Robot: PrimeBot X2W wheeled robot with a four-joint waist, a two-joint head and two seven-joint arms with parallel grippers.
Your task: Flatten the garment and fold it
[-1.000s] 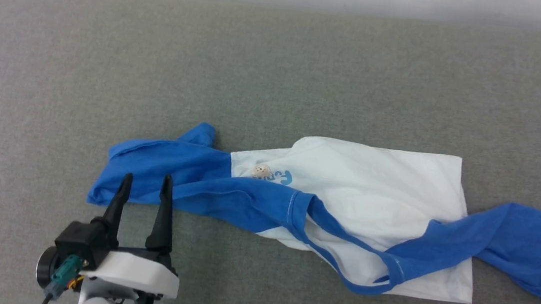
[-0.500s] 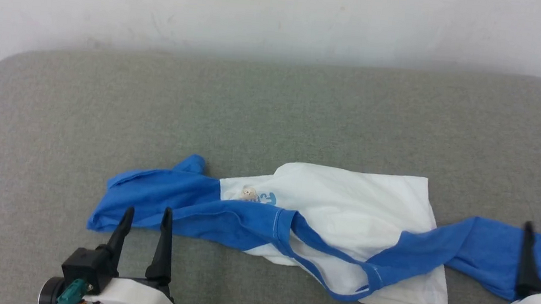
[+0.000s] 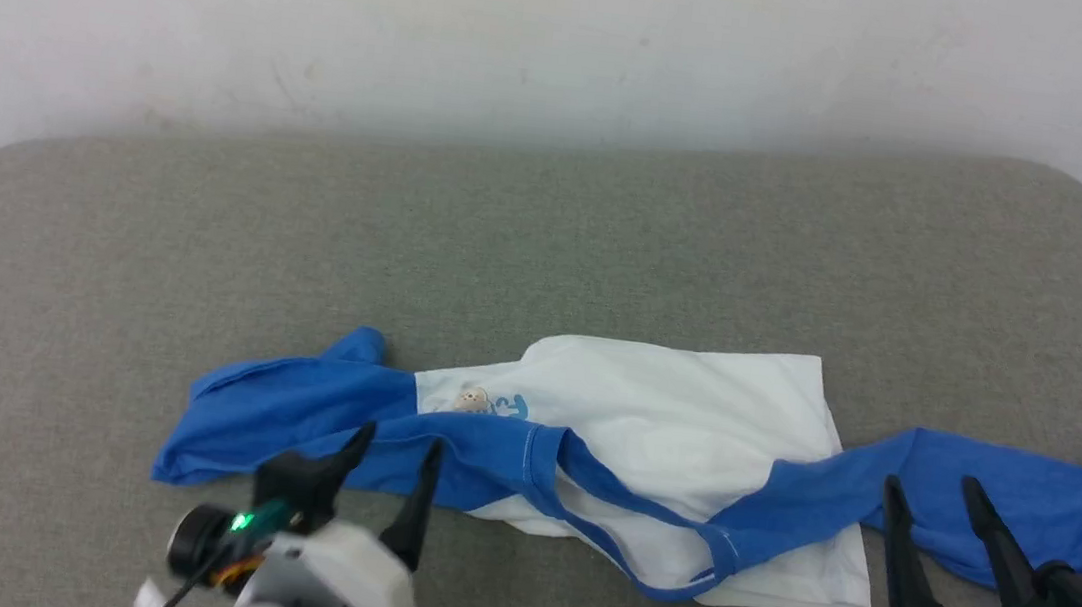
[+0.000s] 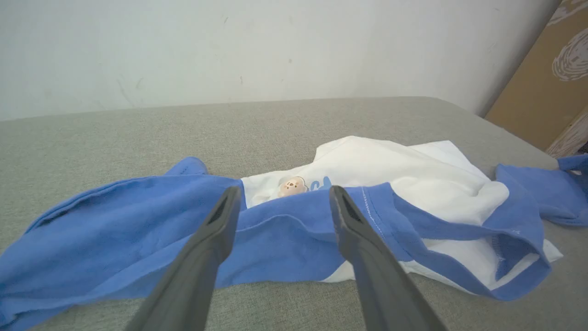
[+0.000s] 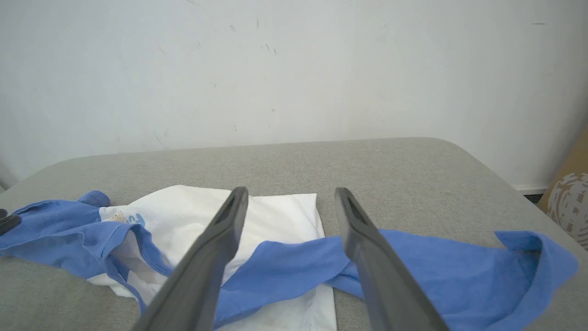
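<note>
The white body [image 3: 677, 408] is bunched up behind the blue neckline band [image 3: 663, 592]. The body will unfold and hang down long when I lift the blue cloth.
The garment [image 3: 669, 428] lies crumpled on the grey cushion [image 3: 547, 244], white body in the middle with a small bear print [image 4: 293, 186]. One blue sleeve [image 3: 279, 407] is bunched at the left. The other blue sleeve [image 3: 1003, 503] stretches out to the right. The blue neckline band [image 3: 638, 525] loops along the near edge. My left gripper [image 3: 395, 444] is open, its tips over the left sleeve's near edge, nothing between them. My right gripper [image 3: 929, 485] is open just before the right sleeve. In the wrist views the left gripper [image 4: 282, 200] and the right gripper [image 5: 289, 200] show spread fingers above the cloth.
A white wall [image 3: 529, 31] rises behind the cushion, whose corners are rounded. A brown cardboard panel [image 4: 537, 82] stands past the cushion's right end. Bare grey surface lies behind and in front of the garment.
The head camera has tilted up and shifted, so the wall shows more. My left gripper has swung right and turned over the left sleeve. The right gripper has come further into view, leaning left.
</note>
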